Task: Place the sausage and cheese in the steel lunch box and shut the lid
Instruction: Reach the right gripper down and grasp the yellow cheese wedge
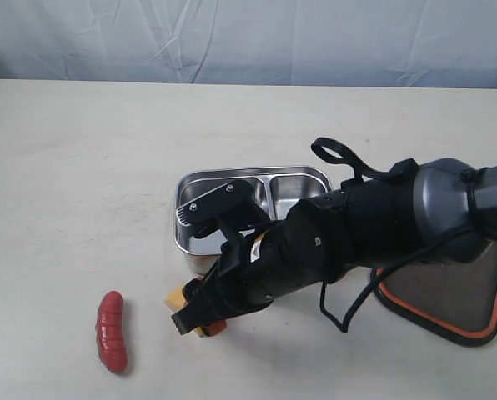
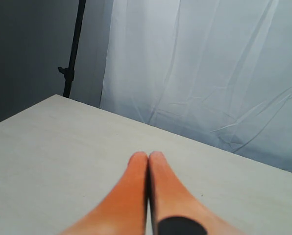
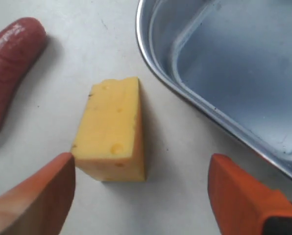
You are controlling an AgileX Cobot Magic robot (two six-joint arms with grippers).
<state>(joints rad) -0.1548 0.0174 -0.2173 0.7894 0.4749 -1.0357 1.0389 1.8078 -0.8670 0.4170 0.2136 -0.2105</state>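
Next, my right gripper centers both fingers around the cheese's middle (image 3: 110,126) before it closes, because the cheese's near corner (image 3: 81,153) is close to one of the gripper's fingers.
The yellow cheese (image 3: 111,129) lies on the table just outside the steel lunch box (image 3: 158,73). My right gripper (image 3: 142,164) is open and hangs over it, with its near corner close to one orange finger (image 3: 53,191) and nothing gripped. In the exterior view the right gripper (image 1: 200,321) covers most of the cheese (image 1: 175,297). The dark red sausage (image 1: 111,331) rests to the left of it, and also shows in the right wrist view (image 3: 11,68). The lunch box (image 1: 257,172) stands open and looks empty. The dark lid (image 1: 449,300) lies at the right. My left gripper (image 2: 148,155) is shut and empty.
The right arm (image 1: 374,221) reaches across the lunch box's front and hides part of it and of the lid. A pale curtain (image 1: 248,37) hangs behind the table's far edge. The left wrist view shows bare table (image 2: 62,147) and a dark stand pole (image 2: 73,54).
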